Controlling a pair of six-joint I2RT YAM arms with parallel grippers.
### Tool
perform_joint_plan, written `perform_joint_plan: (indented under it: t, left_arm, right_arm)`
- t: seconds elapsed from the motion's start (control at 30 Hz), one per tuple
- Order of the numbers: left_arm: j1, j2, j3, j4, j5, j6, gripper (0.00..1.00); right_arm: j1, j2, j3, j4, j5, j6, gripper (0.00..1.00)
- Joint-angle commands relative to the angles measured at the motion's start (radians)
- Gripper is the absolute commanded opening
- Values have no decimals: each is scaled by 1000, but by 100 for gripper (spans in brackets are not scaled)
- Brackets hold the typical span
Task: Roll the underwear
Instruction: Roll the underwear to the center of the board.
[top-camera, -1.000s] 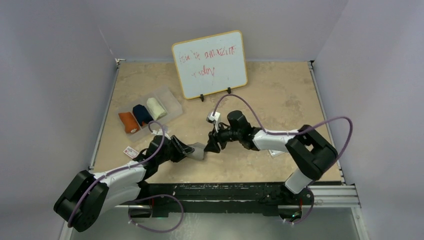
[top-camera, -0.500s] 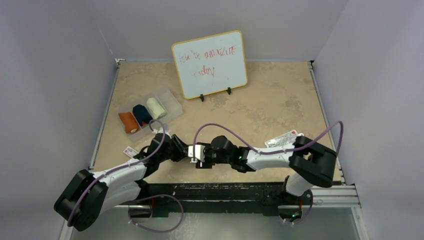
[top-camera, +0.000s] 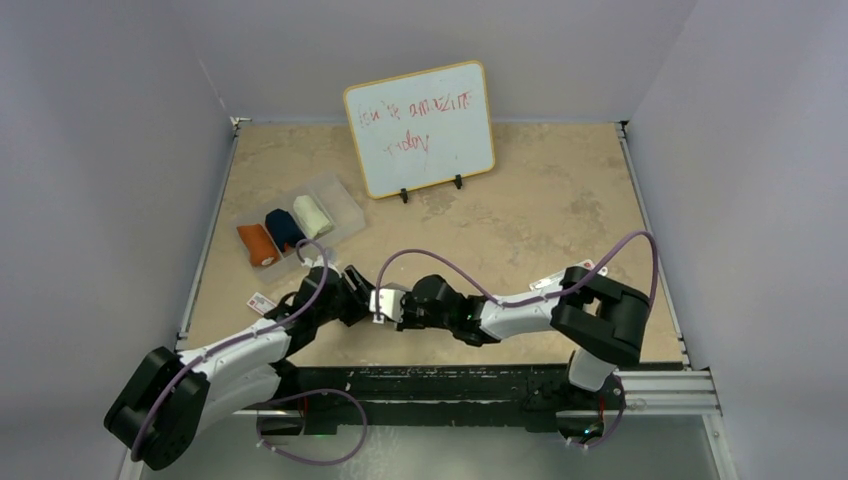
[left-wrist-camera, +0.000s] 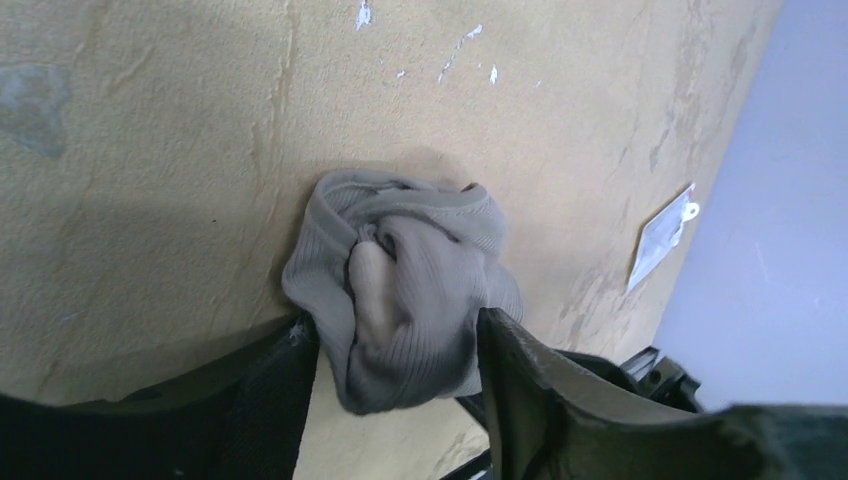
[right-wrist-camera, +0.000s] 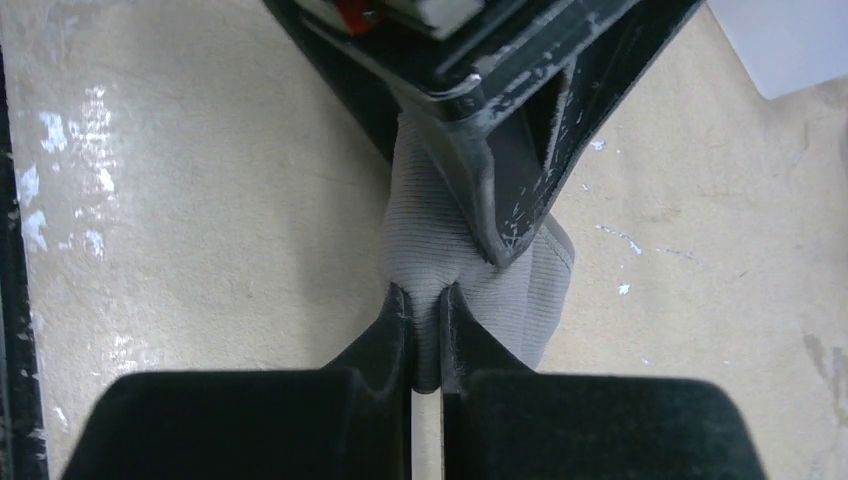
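Observation:
My right gripper is pinching a fold of the loose grey roll. Next, my left gripper closes tight on the roll's sides (left-wrist-camera: 420, 330) before my right gripper moves away.
The grey underwear (left-wrist-camera: 410, 270) is a crumpled roll on the tan table, with a beige band showing in its middle. My left gripper (left-wrist-camera: 395, 322) stands open around it, one finger touching each side. My right gripper (right-wrist-camera: 425, 292) is shut on a fold of the same grey underwear (right-wrist-camera: 425, 230), right below a left finger (right-wrist-camera: 490, 190). From above the two grippers meet near the table's front left, left gripper (top-camera: 355, 295) and right gripper (top-camera: 372, 305), and hide the grey roll. Orange (top-camera: 257, 243), navy (top-camera: 284, 228) and cream (top-camera: 312, 215) rolls lie in a tray.
The clear tray (top-camera: 345, 205) sits at the left rear. A whiteboard (top-camera: 420, 128) stands at the back. A white card (top-camera: 262, 302) lies left of the left arm, another tag (top-camera: 560, 280) by the right arm. A black rail (top-camera: 450, 380) runs along the near edge.
My right arm turned its hand beside the left gripper and shut on a fold of the grey roll. The left jaws widened.

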Motion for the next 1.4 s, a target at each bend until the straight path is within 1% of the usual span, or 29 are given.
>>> perform_joint_plan:
  t: [0.0, 0.07, 0.13, 0.23, 0.33, 0.47, 0.53, 0.6, 0.7, 0.8, 0.9, 0.93, 1.0, 1.1, 1.13, 1.17, 1.23, 1.27, 1.33, 1.37]
  left_arm:
    - [-6, -70, 5, -91, -28, 35, 61]
    - [-4, -108, 2, -99, -27, 28, 65]
    - [-5, -151, -5, -110, -26, 21, 69]
    - [-5, -191, -29, -117, -21, -5, 71]
    - [-4, -205, -76, -48, -10, -32, 72]
    - [-7, -148, -109, 86, 18, -42, 72]
    - [-6, -101, -91, 102, 12, -32, 72]
    - [-7, -68, -79, 135, -5, -25, 72]
    - [-6, -41, -87, 210, -27, -28, 72]
    - [-5, -7, -71, 202, -67, -17, 72]
    - [-5, 42, -70, 225, -82, -10, 68]
    - [-5, 66, -69, 242, -82, -4, 64]
    - [-5, 128, -59, 278, -79, 9, 54]
    - [-6, 208, -28, 276, -72, 27, 33]
    - [-7, 223, -21, 271, -74, 26, 28]
    - [-7, 231, -21, 272, -73, 22, 26]
    - [-7, 240, -21, 262, -70, 16, 24]
    - [-7, 242, -14, 246, -69, 15, 24]
    - [-7, 239, -7, 218, -68, 13, 23]
    - [-7, 236, -4, 210, -68, 12, 23]
  right_arm:
    - [-56, 23, 30, -185, -147, 197, 0]
    - [-107, 27, 28, -171, -265, 284, 0]
    - [-175, 28, 3, -103, -371, 388, 0]
    - [-251, 52, -23, 6, -515, 553, 0]
    - [-291, 108, -14, 82, -624, 696, 0]
    - [-333, 186, -30, 248, -715, 875, 0]
    - [-356, 218, -42, 324, -750, 942, 0]
    - [-378, 249, -42, 359, -785, 978, 0]
    - [-399, 282, -37, 375, -814, 998, 0]
    - [-412, 295, -34, 374, -834, 1001, 0]
    - [-424, 309, -25, 370, -859, 1002, 0]
    - [-429, 314, -20, 364, -865, 1003, 0]
    - [-435, 320, -10, 352, -873, 1006, 2]
    - [-448, 310, 5, 325, -870, 1007, 5]
    - [-453, 301, 12, 296, -862, 1004, 7]
    - [-454, 286, 23, 255, -851, 991, 10]
    - [-455, 239, 47, 145, -819, 901, 24]
    - [-455, 205, 58, 91, -776, 844, 31]
    - [-453, 122, 67, -5, -727, 748, 42]
    - [-454, 83, 63, -23, -713, 712, 46]
